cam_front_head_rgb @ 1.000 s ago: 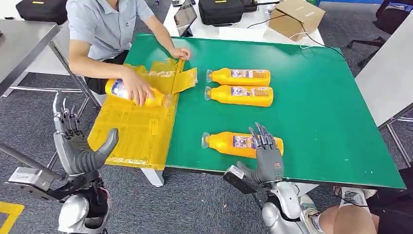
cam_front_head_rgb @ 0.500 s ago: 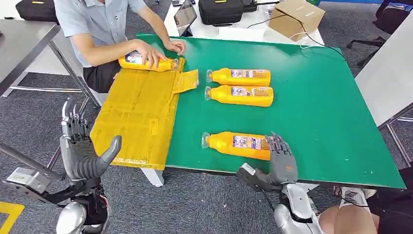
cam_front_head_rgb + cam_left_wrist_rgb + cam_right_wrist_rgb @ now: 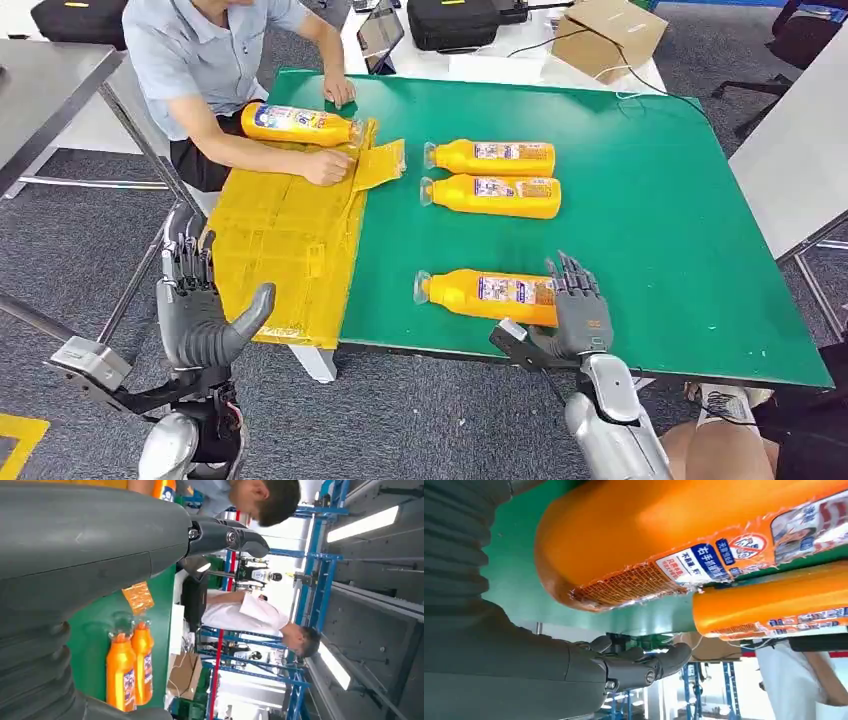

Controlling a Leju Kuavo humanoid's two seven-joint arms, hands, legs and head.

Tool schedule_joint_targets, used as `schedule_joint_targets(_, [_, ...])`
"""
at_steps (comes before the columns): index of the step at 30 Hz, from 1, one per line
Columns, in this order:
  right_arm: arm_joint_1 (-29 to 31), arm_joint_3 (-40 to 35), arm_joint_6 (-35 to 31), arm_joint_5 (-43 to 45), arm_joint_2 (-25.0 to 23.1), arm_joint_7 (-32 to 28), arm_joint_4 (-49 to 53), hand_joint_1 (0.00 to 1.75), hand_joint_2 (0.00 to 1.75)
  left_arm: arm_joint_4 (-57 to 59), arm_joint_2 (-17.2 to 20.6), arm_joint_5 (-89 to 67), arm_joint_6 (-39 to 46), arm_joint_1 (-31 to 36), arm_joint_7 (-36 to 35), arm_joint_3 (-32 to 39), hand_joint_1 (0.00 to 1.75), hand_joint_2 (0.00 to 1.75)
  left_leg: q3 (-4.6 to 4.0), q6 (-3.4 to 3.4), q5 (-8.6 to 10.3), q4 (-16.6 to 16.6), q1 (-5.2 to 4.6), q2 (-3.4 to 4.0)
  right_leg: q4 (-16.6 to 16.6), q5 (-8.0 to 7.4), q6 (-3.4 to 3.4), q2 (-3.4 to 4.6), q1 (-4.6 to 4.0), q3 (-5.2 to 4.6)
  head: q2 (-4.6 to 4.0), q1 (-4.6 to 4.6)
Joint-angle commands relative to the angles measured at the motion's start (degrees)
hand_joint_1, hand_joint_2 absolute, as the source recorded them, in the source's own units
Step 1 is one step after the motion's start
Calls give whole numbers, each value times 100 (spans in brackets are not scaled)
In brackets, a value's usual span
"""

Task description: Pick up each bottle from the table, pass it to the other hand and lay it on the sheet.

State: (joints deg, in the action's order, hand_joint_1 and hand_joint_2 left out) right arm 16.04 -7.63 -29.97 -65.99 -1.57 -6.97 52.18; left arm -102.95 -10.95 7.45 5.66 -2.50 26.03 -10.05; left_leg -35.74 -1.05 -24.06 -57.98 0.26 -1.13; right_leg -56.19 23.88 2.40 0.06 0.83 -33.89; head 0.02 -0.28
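Observation:
The nearest orange bottle (image 3: 488,296) has its small-print label (image 3: 514,290) in view. I should expect a big front label, hidden underneath, to come up when I pass the bottle.
The nearest orange bottle (image 3: 488,295) lies on its side near the front edge of the green table (image 3: 650,230), cap to the left. My right hand (image 3: 577,306) stands at its base end, fingers apart and stretched upward, holding nothing. The right wrist view has that bottle (image 3: 684,535) close above the outstretched fingers (image 3: 634,666). My left hand (image 3: 200,305) is raised and open off the table, beside the yellow sheet (image 3: 285,240). Two more bottles (image 3: 495,157) (image 3: 495,196) lie side by side further back.
A person sits at the table's far left, one hand on the sheet, with another bottle (image 3: 298,123) lying at the sheet's far edge. A cardboard box (image 3: 608,35) and a black case (image 3: 455,22) stand on the white table behind. A grey table (image 3: 800,150) flanks the left.
The person moved a bottle from the middle of the sheet to its far edge. My left hand sank slightly and shifted right toward the sheet. My right hand slid right to the near bottle's base.

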Motion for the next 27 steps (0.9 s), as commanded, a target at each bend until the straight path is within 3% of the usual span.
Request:
schedule_joint_targets(1, [1145,-414,902,-39,-152,398,-1876,0,175,465,50,56,23,276,-6,-81,0,175,20,4,-3,4,0,21,5,-3,-8,14,-2,15,0,-2])
schedule_joint_targets(5, [1410,-794,1924,-283,-60,1006,-2317,0,175,328,65,53,-75,145,-173,-44,0,175,19,4,-3,4,1,17,4,-1,-7,11,-2,15,0,0])
schedule_joint_targets(8, [1640,-982,2313,-370,6,1296,-2661,0,175,359,38,73,-160,164,-219,-23,0,175,36,4,-4,6,3,23,9,0,-5,12,-4,30,0,0])
schedule_joint_targets(13, [1801,-1003,2535,-198,69,1150,-2872,2,175,472,42,190,-301,207,-299,-24,0,175,78,5,-7,10,3,52,17,-4,-10,24,-5,58,0,0])
schedule_joint_targets(14, [1797,-1016,2507,-198,77,1123,-2868,159,175,474,41,190,-300,206,-299,-23,0,175,77,3,-10,6,2,50,14,-3,-8,28,-4,53,0,2])
schedule_joint_targets(16, [1806,-1034,2546,-204,85,1117,-2899,175,175,468,46,189,-298,195,-300,-19,0,175,95,5,-11,8,2,47,15,-3,-9,25,-4,48,0,2])
schedule_joint_targets(24, [1923,-1120,2893,148,79,564,-2889,175,175,493,90,343,-380,172,-337,66,0,175,125,4,-14,18,3,45,24,-1,-15,24,-6,54,0,0])
schedule_joint_targets(25, [1923,-1120,2893,148,79,564,-2889,175,175,493,90,343,-380,172,-337,66,0,175,130,2,-14,22,3,50,29,-4,-12,30,-6,113,0,0])
schedule_joint_targets(27, [1754,-848,2996,786,74,-192,-2707,175,175,521,100,395,-428,154,-307,36,0,175,132,1,-15,17,3,46,24,-9,-22,24,-6,115,0,0])
